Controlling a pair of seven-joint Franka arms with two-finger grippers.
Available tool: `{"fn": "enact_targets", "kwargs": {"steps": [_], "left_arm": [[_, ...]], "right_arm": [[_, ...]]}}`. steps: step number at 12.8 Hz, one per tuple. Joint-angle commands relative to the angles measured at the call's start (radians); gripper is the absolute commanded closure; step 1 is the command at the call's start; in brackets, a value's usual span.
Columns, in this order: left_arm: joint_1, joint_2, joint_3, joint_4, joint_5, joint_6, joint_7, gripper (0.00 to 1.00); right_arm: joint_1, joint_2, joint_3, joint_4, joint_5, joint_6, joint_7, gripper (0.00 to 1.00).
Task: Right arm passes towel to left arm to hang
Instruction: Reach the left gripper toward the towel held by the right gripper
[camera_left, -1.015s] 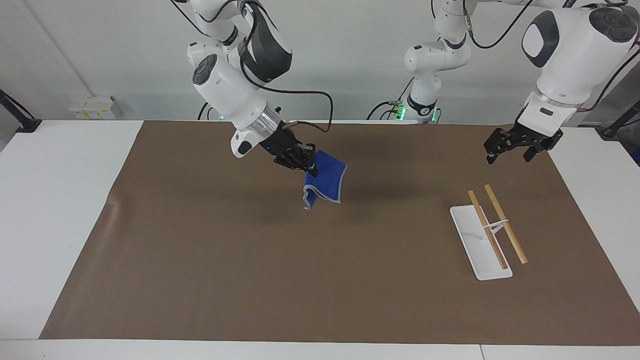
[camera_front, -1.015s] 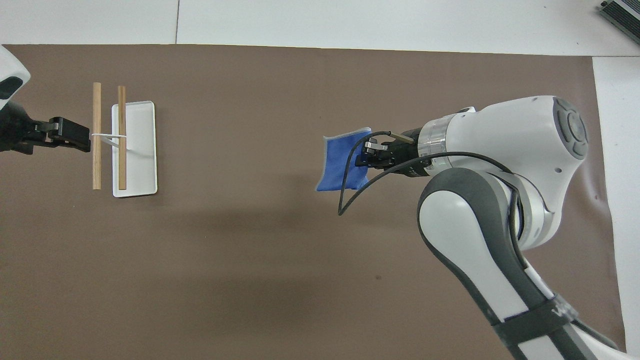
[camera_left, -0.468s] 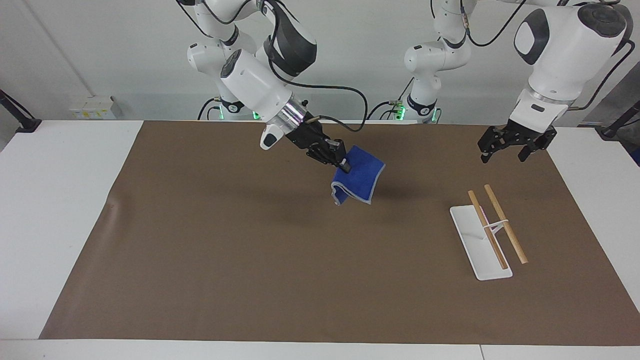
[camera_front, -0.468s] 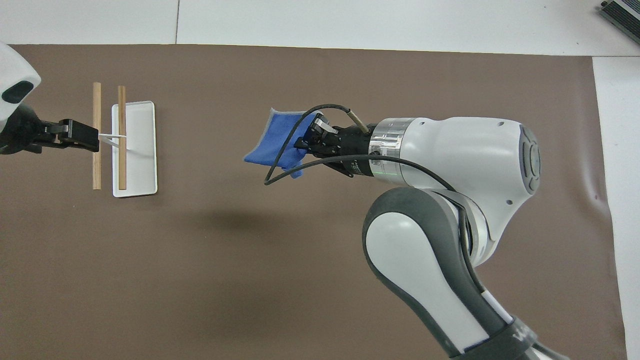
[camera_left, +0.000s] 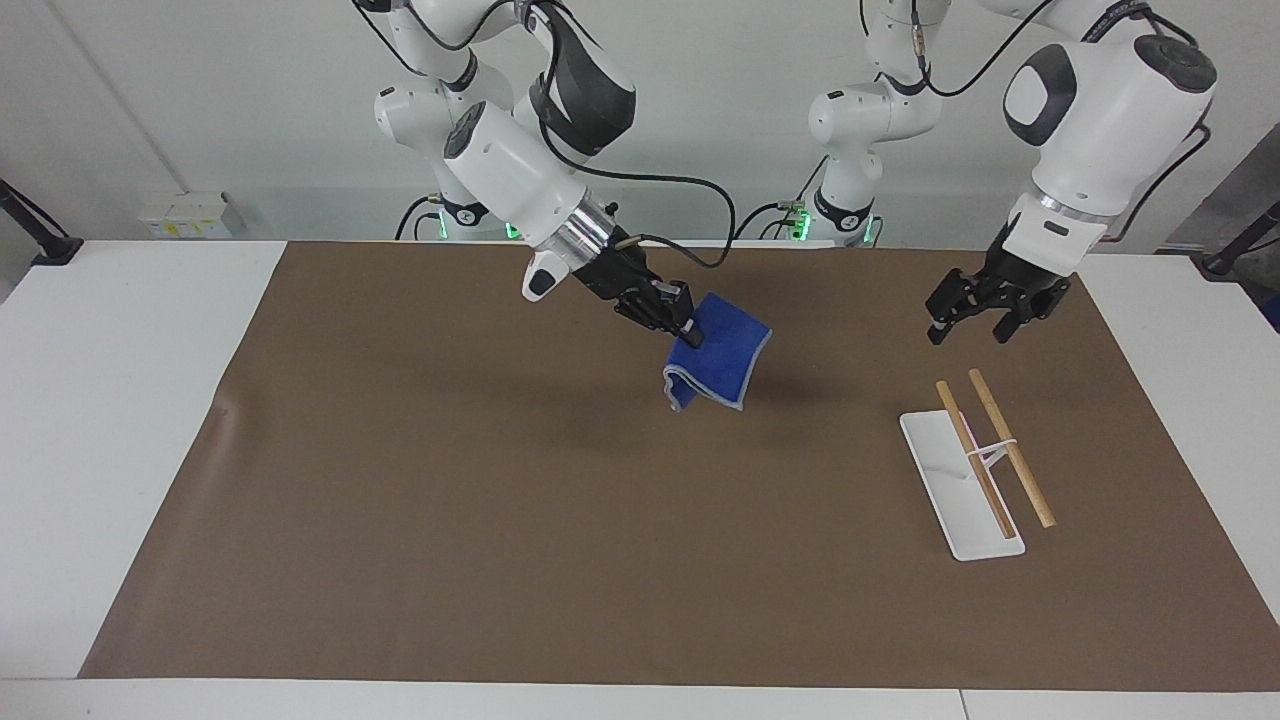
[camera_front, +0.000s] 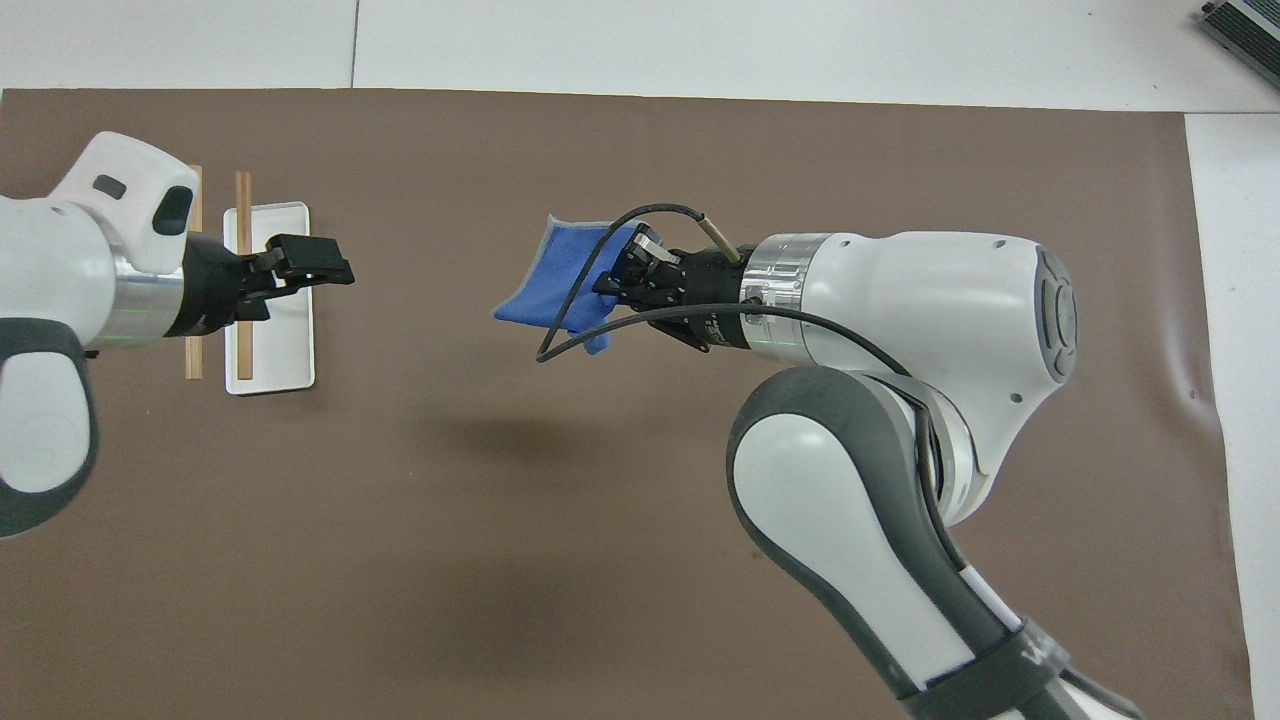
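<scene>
My left gripper will have the blue towel (camera_front: 559, 274) draped across the wooden rods and narrowing toward it when I lower the towel, because the towel hangs in limp folds (camera_front: 593, 317).
My right gripper (camera_left: 680, 320) is shut on one corner of the blue towel (camera_left: 722, 358) and holds it in the air over the middle of the brown mat. The towel hangs folded below the fingers and clear of the mat. It also shows in the overhead view (camera_front: 550, 285), in front of the right gripper (camera_front: 617, 278). My left gripper (camera_left: 968, 330) is open and empty, up in the air over the rack, an arm's width apart from the towel. In the overhead view the left gripper (camera_front: 335, 272) points toward the towel.
A white rack base (camera_left: 950, 500) with two wooden rods (camera_left: 1012, 450) on a white stand sits on the brown mat (camera_left: 500, 520) toward the left arm's end. The rack also shows in the overhead view (camera_front: 285, 345). White table (camera_left: 120, 400) surrounds the mat.
The right arm carried the towel toward the left arm's end, then nearly stopped. The left gripper moved from beside the rack to over it, toward the towel.
</scene>
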Motion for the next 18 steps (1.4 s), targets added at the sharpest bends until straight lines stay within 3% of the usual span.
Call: {"fn": "enact_targets", "kwargs": {"steps": [1,5,9,10,11,13,15,18], "left_arm": [[-0.129,-0.04,0.013,-0.105,-0.028,0.197,-0.244,0.0],[-0.212,-0.01,0.013,-0.118,-0.184,0.298,-0.353,0.0],[-0.255,-0.009,0.015,-0.118,-0.192,0.319,-0.425,0.0],[-0.257,-0.009,0.013,-0.118,-0.192,0.318,-0.425,0.05],[-0.258,-0.009,0.013,-0.118,-0.192,0.316,-0.425,0.28],[-0.258,-0.009,0.013,-0.118,-0.192,0.313,-0.425,0.55],[-0.26,-0.009,0.013,-0.118,-0.192,0.315,-0.423,0.76],[-0.275,-0.009,0.015,-0.116,-0.192,0.316,-0.423,0.92]], "right_arm": [[-0.014,0.009,0.008,0.017,0.03,-0.009,0.002,1.0],[-0.014,0.009,0.006,0.014,0.029,-0.016,-0.001,1.0],[-0.015,0.009,0.006,0.014,0.029,-0.018,-0.001,1.0],[-0.017,0.007,0.006,0.014,0.029,-0.022,-0.001,1.0],[-0.017,0.007,0.006,0.014,0.029,-0.027,-0.004,1.0],[-0.02,0.007,0.006,0.014,0.029,-0.03,-0.007,1.0],[-0.02,0.007,0.005,0.014,0.027,-0.03,-0.008,1.0],[-0.02,0.007,0.005,0.014,0.025,-0.03,-0.008,1.0]]}}
